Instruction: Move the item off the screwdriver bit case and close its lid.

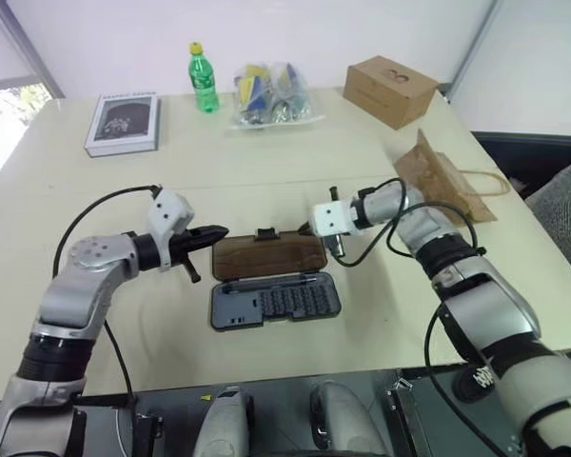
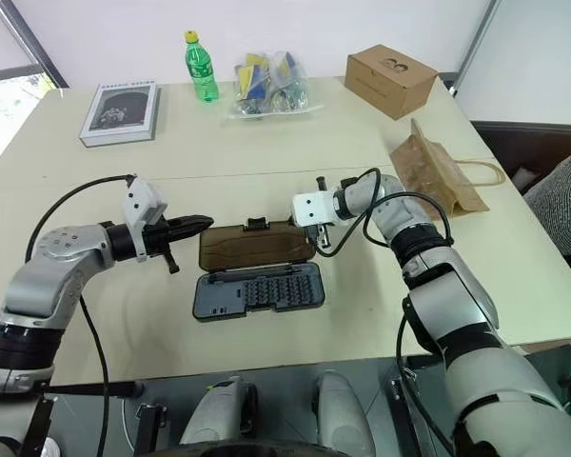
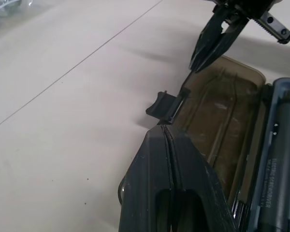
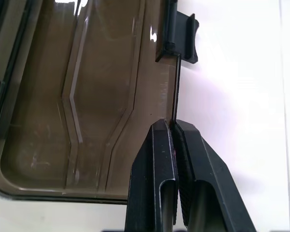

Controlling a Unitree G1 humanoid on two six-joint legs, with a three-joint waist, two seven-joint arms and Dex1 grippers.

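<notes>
My left gripper is at the lid's corner (image 1: 221,245) and the tray lies loose, so next my right gripper lets go of the lid's rim until my left gripper steadies the tray's end (image 1: 225,305).
The screwdriver bit case (image 1: 274,302) lies open in the middle of the table, with rows of bits and a slim screwdriver showing in it. Its smoky-brown lid (image 1: 268,255) lies flat beyond the tray, latch tab (image 1: 265,234) on the far edge. My right gripper (image 1: 305,229) points down at that far edge, right of the tab. In the right wrist view its fingers (image 4: 157,159) are shut with the lid's thin rim running in between the tips. My left gripper (image 1: 221,232) is shut and empty, its tip at the lid's far left corner. The brown paper bag (image 1: 438,176) lies apart at the right.
Along the far side of the table are a grey book (image 1: 124,122), a green bottle (image 1: 204,78), a clear bag of small items (image 1: 269,93) and a brown cardboard box (image 1: 392,90). Bare table (image 1: 266,171) lies between them and the case.
</notes>
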